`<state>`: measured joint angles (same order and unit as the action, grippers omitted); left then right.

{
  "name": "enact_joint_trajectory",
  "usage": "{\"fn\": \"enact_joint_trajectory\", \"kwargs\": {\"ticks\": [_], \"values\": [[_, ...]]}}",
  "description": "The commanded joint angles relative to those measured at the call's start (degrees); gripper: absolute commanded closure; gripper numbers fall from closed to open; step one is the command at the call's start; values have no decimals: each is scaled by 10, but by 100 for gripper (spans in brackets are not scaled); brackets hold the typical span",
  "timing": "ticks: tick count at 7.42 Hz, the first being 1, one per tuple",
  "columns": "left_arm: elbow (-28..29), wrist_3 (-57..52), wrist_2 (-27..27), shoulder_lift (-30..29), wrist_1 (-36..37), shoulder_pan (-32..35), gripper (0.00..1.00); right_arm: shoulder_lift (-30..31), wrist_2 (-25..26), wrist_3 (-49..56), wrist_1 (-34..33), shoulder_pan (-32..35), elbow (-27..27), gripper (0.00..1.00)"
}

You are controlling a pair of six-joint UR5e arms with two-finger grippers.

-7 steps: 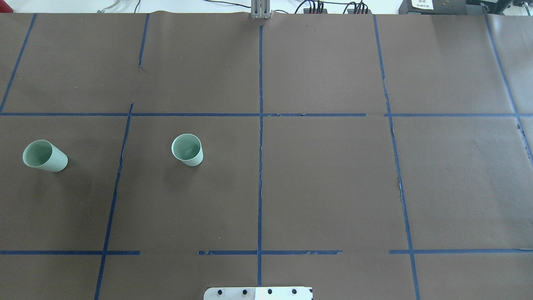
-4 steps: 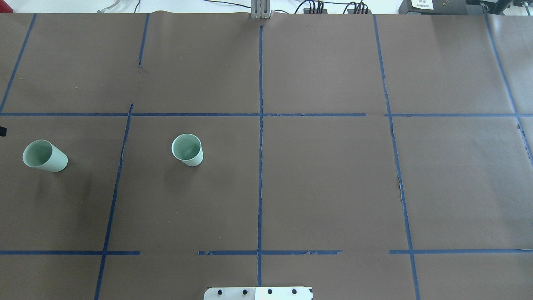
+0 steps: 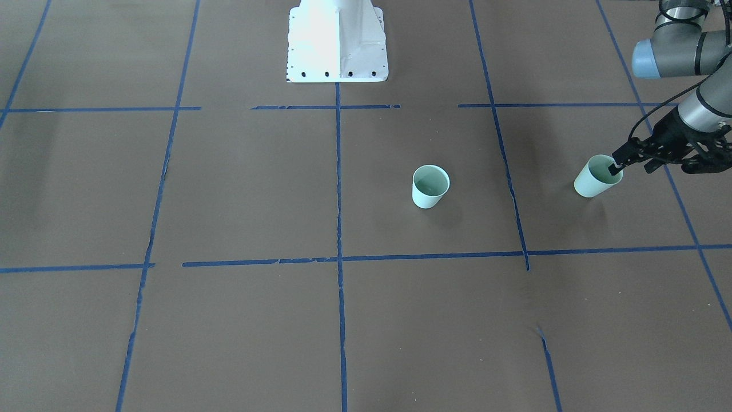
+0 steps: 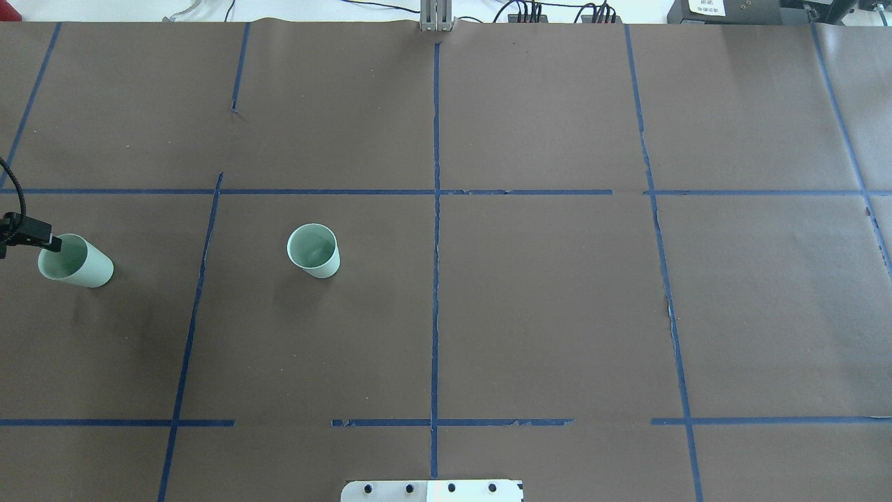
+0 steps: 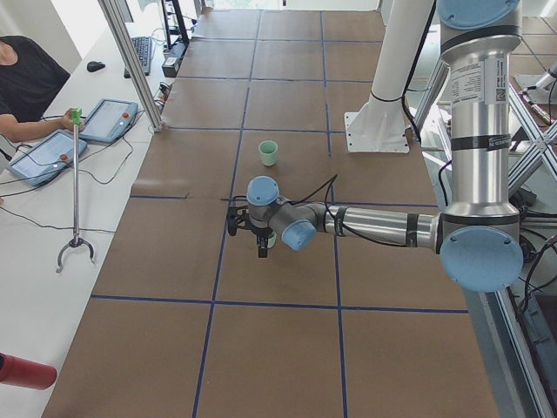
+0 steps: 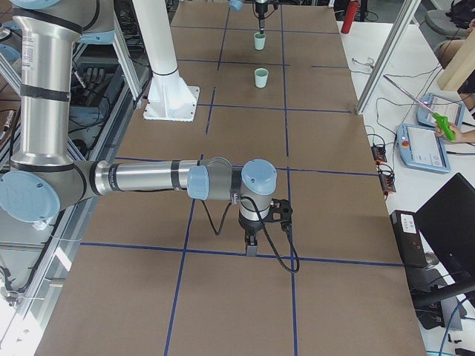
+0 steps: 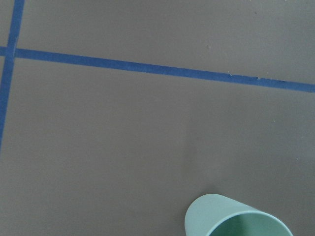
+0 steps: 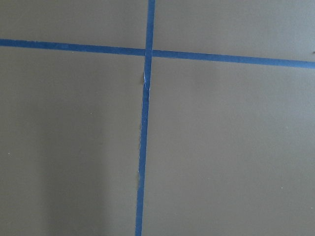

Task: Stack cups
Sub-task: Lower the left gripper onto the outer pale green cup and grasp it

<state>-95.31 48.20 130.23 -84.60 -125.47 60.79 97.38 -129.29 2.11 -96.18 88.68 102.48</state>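
Both mint-green cups get narrower toward their bases (image 3: 426, 196), so the cup (image 3: 594, 179) under my left gripper will fit deep inside the other one when I lower it.
Two pale mint-green cups stand upright on the brown table. One cup (image 4: 313, 251) (image 3: 430, 186) is left of the centre line. The other cup (image 4: 75, 262) (image 3: 596, 178) is near the table's left edge and shows at the bottom of the left wrist view (image 7: 236, 219). My left gripper (image 4: 28, 242) (image 3: 633, 167) hangs over that cup, open, with one fingertip (image 3: 615, 167) above its rim and the other outside it. My right gripper (image 6: 251, 248) shows only in the exterior right view, far from both cups. It is open.
The robot's white base plate (image 4: 432, 490) (image 3: 336, 40) sits at the near middle edge. Blue tape lines (image 4: 435, 279) grid the brown paper. Operators with tablets (image 5: 43, 152) sit beyond the far side.
My left gripper has come in from the left edge and now hangs over the far-left cup. Neither cup has moved.
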Motion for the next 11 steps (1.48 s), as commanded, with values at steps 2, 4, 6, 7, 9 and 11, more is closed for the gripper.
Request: {"fn": "enact_joint_trajectory", "kwargs": {"ticks": [2, 4, 6, 7, 9, 11], "values": [[13, 0, -1, -7, -1, -30, 0, 0, 0, 0, 0, 0, 0, 0], [21, -2, -6, -14, -4, -31, 68, 0, 0, 0, 0, 0, 0, 0], [15, -3, -6, -14, -3, -31, 100, 0, 0, 0, 0, 0, 0, 0], [1, 0, -6, -14, -1, -27, 100, 0, 0, 0, -1, 0, 0, 0], [-84, -5, 5, 3, 51, -11, 100, 0, 0, -1, 0, 0, 0, 0], [-185, -7, 13, -10, 205, 23, 100, 0, 0, 0, 0, 0, 1, 0]]}}
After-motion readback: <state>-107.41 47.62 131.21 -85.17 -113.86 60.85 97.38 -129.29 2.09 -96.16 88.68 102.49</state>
